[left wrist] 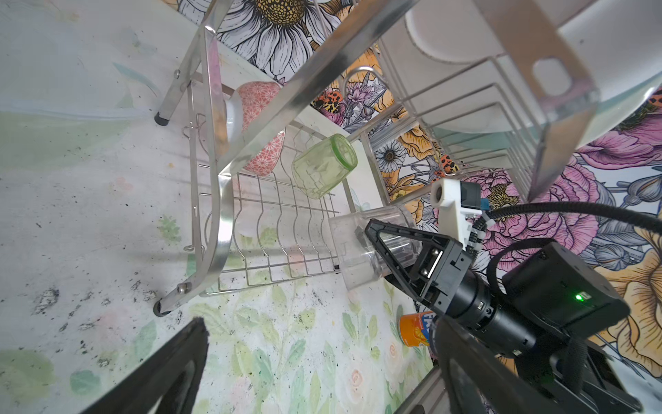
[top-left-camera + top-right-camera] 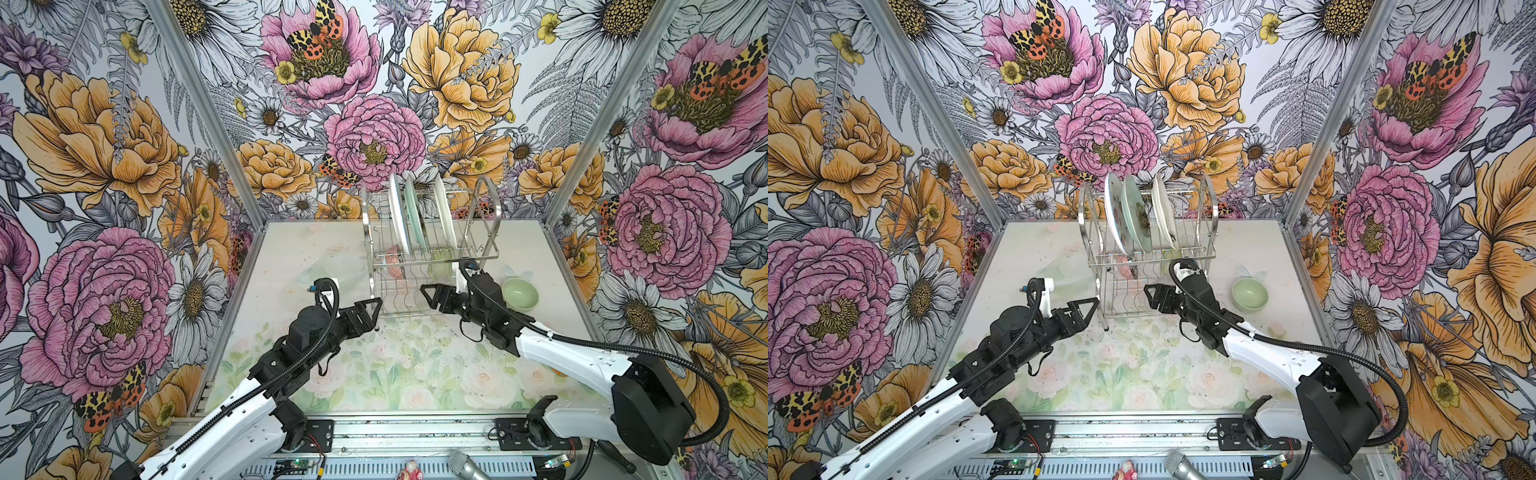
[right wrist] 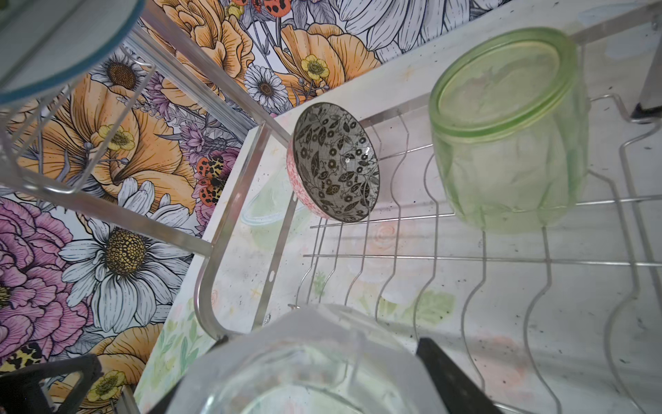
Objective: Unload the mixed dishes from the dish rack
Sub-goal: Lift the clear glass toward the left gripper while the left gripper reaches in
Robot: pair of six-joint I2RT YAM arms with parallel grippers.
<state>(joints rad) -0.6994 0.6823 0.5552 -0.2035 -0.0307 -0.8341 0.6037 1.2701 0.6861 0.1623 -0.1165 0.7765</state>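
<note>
The clear tumbler's free rim (image 1: 340, 253) faces my open left gripper. My left gripper should carry on moving toward the tumbler's rim (image 1: 344, 265) until its fingers are on both sides of it, then close.
The dish rack (image 2: 492, 199) (image 2: 1210, 195) stands at the back of the table. Three plates stand upright in its upper shelf: white (image 2: 397, 212), aqua (image 2: 415, 216) and cream (image 2: 444, 212). On the lower tier are a green tumbler (image 1: 324, 165) (image 3: 508, 132) standing on end and a pink-patterned bowl (image 1: 258, 104) (image 1: 267, 154); the bowl shows a black-and-white inside (image 3: 335, 161). My right gripper (image 2: 432, 295) (image 3: 258, 355) is shut on a clear tumbler (image 1: 361, 247) (image 3: 304, 365) at the rack's front right corner. My left gripper (image 2: 372, 311) (image 1: 322, 333) is open and empty beside the rack's front left leg.
A pale green bowl (image 2: 520, 294) (image 2: 1250, 294) sits on the table right of the rack. An orange drink can (image 1: 415, 328) stands behind the right arm. A microphone (image 2: 465, 463) lies at the front rail.
</note>
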